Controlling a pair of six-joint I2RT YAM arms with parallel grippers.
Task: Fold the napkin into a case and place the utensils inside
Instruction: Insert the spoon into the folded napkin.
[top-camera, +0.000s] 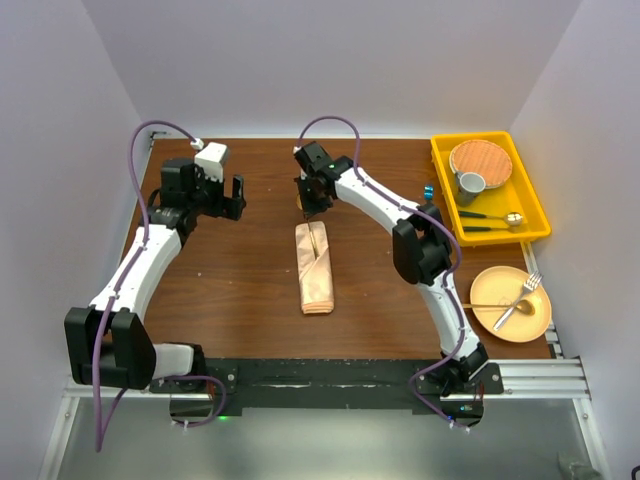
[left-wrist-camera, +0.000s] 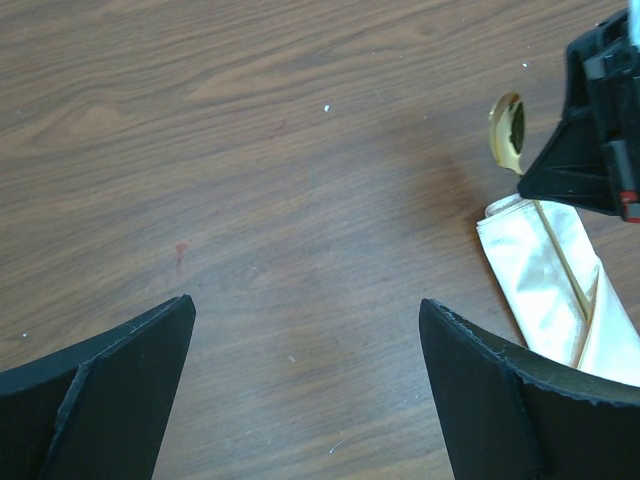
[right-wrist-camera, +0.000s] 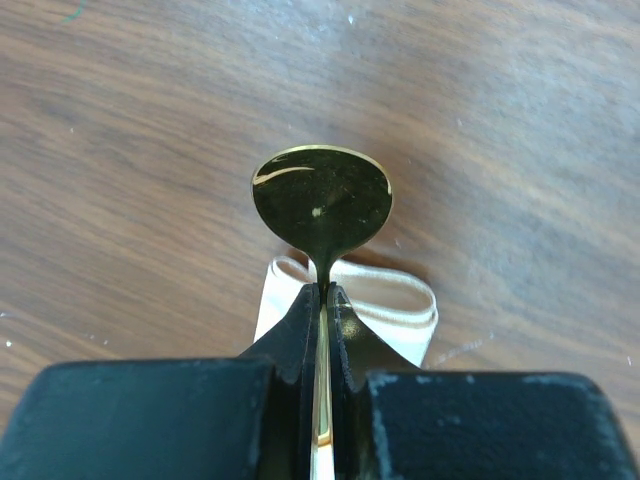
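Note:
I go on sliding the gold spoon's handle (top-camera: 312, 238) in with my right gripper, as it points into the case's fold (top-camera: 318, 259), until the spoon's bowl sits over the case.
The napkin lies folded into a narrow peach satin case (top-camera: 316, 268) at mid-table, its open end (right-wrist-camera: 400, 305) pointing away from the arm bases. My right gripper (right-wrist-camera: 322, 295) is shut on the handle of a gold spoon (right-wrist-camera: 322, 205) just above that open end, with the bowl sticking out past the fingertips. The left wrist view shows the spoon bowl (left-wrist-camera: 507, 130) and the case (left-wrist-camera: 550, 290) at its right. My left gripper (left-wrist-camera: 307, 320) stands wide open over bare wood, left of the case, holding nothing. A silver fork (top-camera: 522, 295) lies on a round plate (top-camera: 535, 322).
A yellow tray (top-camera: 530, 190) at the back right holds a wood-toned plate (top-camera: 480, 158), a grey cup (top-camera: 470, 184) and dark-handled cutlery (top-camera: 490, 218). A small blue object (top-camera: 428, 191) stands beside the tray. The table's far edge meets the wall.

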